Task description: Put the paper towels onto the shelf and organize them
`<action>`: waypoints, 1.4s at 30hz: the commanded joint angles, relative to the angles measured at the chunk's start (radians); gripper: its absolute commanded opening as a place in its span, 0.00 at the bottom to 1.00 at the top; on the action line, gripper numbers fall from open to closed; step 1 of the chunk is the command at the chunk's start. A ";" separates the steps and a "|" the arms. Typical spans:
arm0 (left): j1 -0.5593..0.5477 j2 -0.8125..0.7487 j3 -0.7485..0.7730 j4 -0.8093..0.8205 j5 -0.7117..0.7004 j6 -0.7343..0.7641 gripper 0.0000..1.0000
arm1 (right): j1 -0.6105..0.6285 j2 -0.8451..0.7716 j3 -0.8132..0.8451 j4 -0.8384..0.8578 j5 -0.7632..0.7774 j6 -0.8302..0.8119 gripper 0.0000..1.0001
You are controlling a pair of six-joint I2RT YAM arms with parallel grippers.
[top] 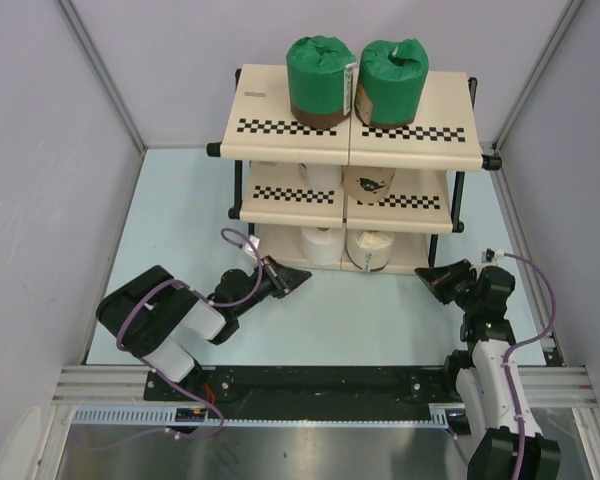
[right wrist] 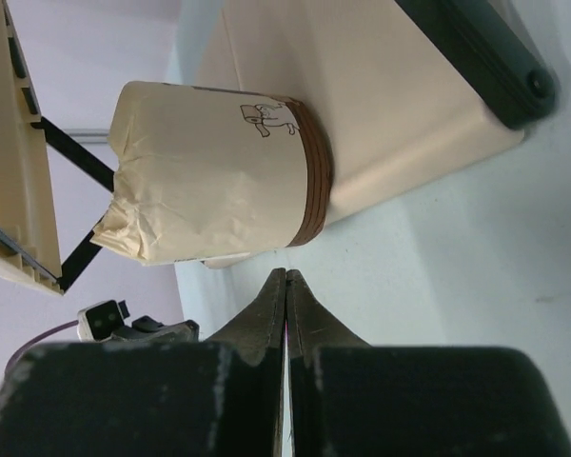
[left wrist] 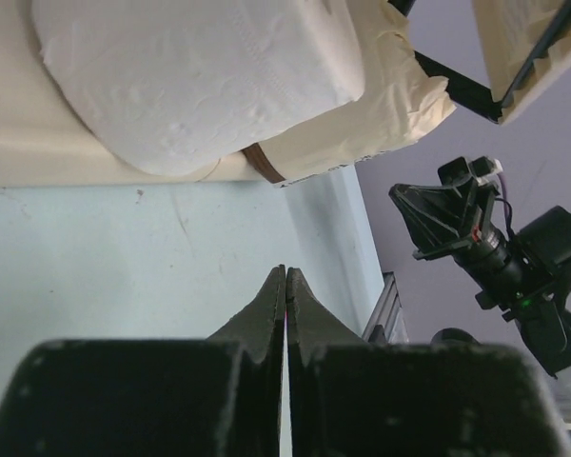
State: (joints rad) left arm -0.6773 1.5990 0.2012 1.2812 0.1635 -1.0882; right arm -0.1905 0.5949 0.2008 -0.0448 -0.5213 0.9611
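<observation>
The cream roll's base [top: 368, 268] sticks out past the front edge of the bottom level, so my right gripper should go in closed and push the cream roll deeper [top: 371, 246].
The shelf [top: 270, 112] stands at the back centre. Two green rolls [top: 319, 68] [top: 392, 74] stand on its top tier. A white roll [top: 323, 176] and a tan roll [top: 370, 183] sit on the middle tier. A bare white roll [top: 321, 245] and a cream-wrapped roll [top: 371, 249] stand on the bottom tier. The bare white roll [left wrist: 200, 76] and the cream roll [right wrist: 209, 186] also show in the wrist views. My left gripper [top: 302, 279] is shut and empty, just in front of the left part of the bottom tier. My right gripper [top: 427, 275] is shut and empty, just right of it.
Grey walls with metal frame posts enclose the pale blue table [top: 360, 320]. The shelf's black tube frame [top: 458, 205] stands close to my right gripper. A metal rail [top: 320, 385] runs along the near edge between the arm bases.
</observation>
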 commanded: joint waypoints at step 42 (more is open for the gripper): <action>0.064 0.079 0.127 0.153 0.059 0.056 0.00 | 0.414 0.150 -0.163 0.525 0.224 0.039 0.00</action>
State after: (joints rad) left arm -0.6300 1.6852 0.3080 1.2846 0.1978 -1.0386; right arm 0.1951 0.6788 0.0483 0.2428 -0.3950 0.9447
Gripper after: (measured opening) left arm 0.005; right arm 0.006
